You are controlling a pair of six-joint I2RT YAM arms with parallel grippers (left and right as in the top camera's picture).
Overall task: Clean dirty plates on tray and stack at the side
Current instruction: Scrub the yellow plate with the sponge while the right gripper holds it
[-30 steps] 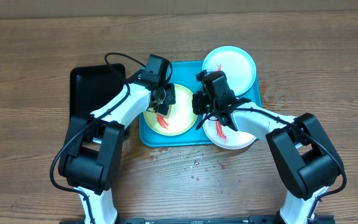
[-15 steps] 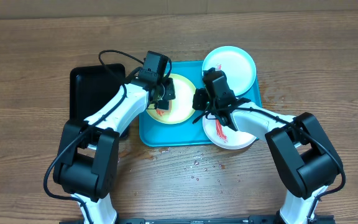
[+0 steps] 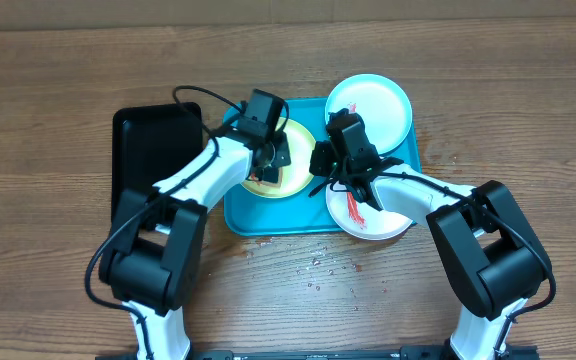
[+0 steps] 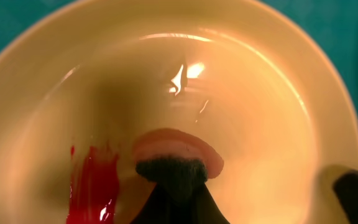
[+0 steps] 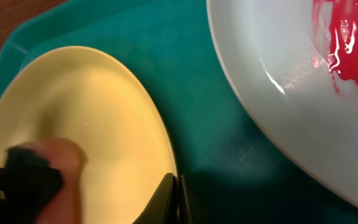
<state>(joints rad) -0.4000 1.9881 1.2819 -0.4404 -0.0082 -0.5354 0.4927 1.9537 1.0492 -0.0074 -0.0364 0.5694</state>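
Note:
The red smear is next to the wiping pad, so the robot's left gripper should wipe back over the smear with the pad, toward the plate's rim nearest the black tray.
The yellow-green rimmed plate lies on the turquoise tray. My left gripper is over it, shut on a dark and pinkish wiping pad that presses on the plate's inside. Left of the pad there is a red smear. My right gripper is shut on this plate's right rim. The white plate with a red smear overhangs the tray's right front. The light blue rimmed plate rests at the tray's far right corner.
A black tray lies left of the turquoise tray, under the left arm. Small red spots mark the wooden table in front of the tray. In the right wrist view, bare tray floor separates the two plates.
My left gripper has slid to the right across the yellow-green plate with the pad. The plate has shifted slightly toward the far side. The right gripper has held its place on the rim.

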